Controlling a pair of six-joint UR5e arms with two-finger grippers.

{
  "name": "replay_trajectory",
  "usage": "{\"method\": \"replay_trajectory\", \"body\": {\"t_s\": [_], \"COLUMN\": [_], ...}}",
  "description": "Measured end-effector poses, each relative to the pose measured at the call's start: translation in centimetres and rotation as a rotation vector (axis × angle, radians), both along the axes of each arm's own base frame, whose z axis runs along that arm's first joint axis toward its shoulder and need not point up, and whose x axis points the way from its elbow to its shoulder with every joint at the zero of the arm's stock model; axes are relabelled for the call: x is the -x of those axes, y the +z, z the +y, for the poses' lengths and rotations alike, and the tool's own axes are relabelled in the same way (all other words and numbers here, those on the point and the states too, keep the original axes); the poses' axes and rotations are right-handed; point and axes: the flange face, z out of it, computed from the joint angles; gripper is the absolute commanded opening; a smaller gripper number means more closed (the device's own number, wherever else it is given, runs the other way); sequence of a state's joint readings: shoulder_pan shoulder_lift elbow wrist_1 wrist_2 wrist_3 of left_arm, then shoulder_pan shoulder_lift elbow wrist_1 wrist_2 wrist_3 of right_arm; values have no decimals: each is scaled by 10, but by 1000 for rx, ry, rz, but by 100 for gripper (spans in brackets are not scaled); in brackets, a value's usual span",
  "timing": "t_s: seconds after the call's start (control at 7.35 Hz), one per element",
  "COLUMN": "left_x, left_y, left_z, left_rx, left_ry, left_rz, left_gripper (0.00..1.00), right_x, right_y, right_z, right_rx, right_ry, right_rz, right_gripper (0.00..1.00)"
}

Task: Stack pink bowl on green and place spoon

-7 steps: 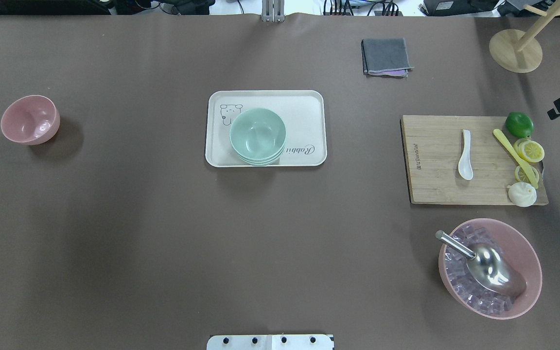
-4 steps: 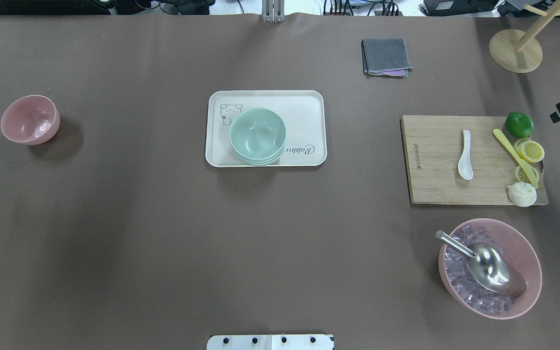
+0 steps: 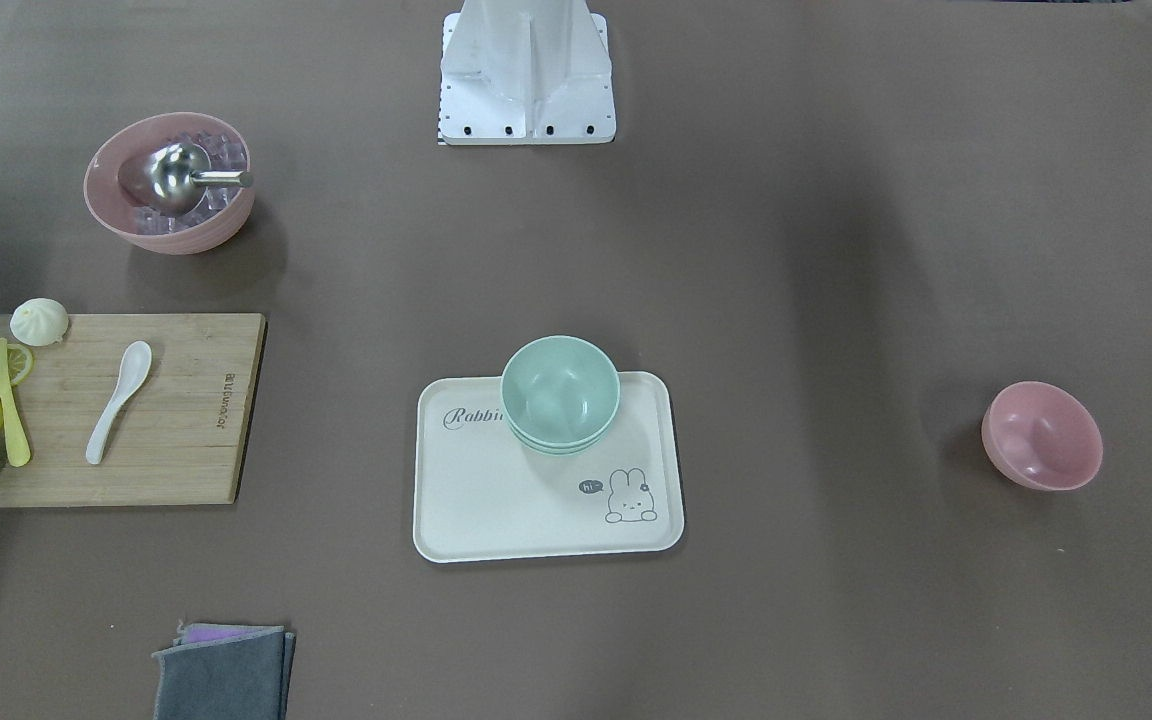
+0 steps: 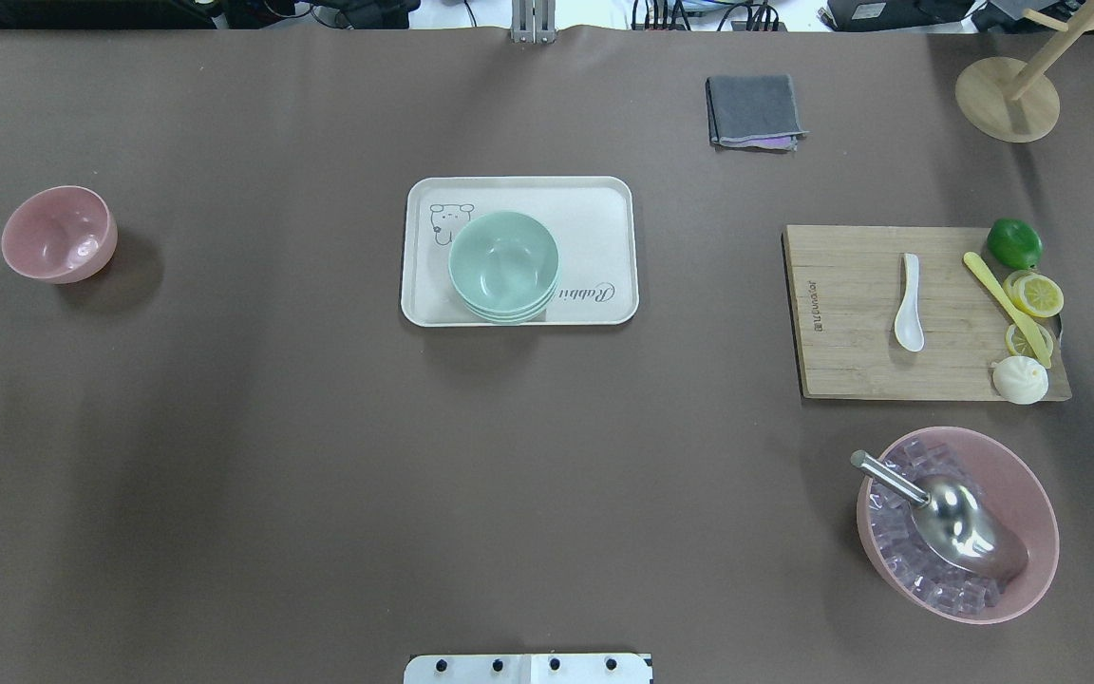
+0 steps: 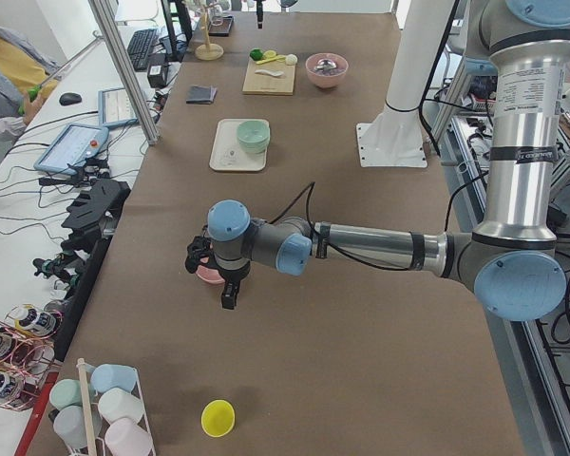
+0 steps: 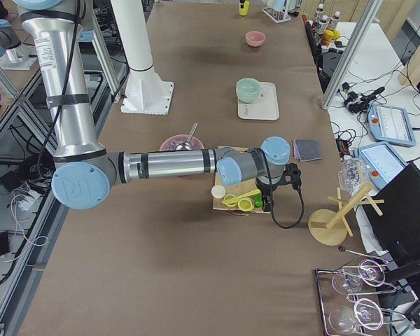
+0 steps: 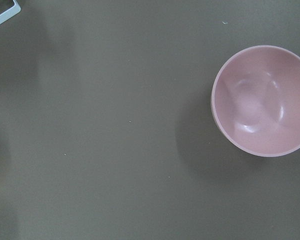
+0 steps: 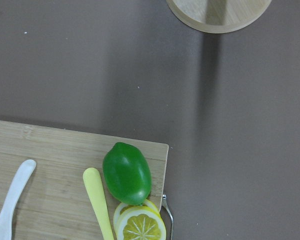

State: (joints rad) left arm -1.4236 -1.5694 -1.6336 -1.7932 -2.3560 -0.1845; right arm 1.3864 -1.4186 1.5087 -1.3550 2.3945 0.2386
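Observation:
The pink bowl appears to be just as wide as the mint green bowls, so it will nest with its rim higher than theirs when the robot lowers it.
The small pink bowl stands alone at the table's far left and fills the right of the left wrist view. The three nested mint green bowls sit on a cream tray at the middle. The white spoon lies on the wooden cutting board; its handle shows in the right wrist view. My left gripper hangs beside the pink bowl, seen only from the side. My right gripper hangs over the board's lime corner. I cannot tell whether either is open.
A large pink bowl with ice cubes and a metal scoop stands at the near right. A lime, lemon slices, a yellow knife and a bun lie on the board. A grey cloth and a wooden stand are at the back.
The black part of the right arm at the overhead view's right edge has moved up and further toward the edge. The bowls and the spoon have not moved.

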Motion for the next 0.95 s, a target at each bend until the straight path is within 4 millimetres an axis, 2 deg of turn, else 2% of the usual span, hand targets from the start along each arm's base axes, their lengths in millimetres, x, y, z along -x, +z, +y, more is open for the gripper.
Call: {"method": "replay_trajectory", "body": {"t_s": [0.14,0.41,0.82,0.95], "left_x": [-1,-13,-70,-90], "left_y": [0,-9,-3,-2], "left_z": [-4,-31,-83,-91], "left_rx": [0,14,46,52], "left_ry": [1,-19,-5,5], "left_rz": [2,14,28,31], "left_gripper": [97,97,96,95], "right_x": [3,36,88,104], "right_y": [-5,-17,-44,-50], "right_z": [0,-4,-14,-16], "right_rx": [3,37,63,64], "right_ry": [-3,-10,-13,-21], "right_rz": [-15,-28,-18,-15], "right_gripper": [100,100,100,100]}}
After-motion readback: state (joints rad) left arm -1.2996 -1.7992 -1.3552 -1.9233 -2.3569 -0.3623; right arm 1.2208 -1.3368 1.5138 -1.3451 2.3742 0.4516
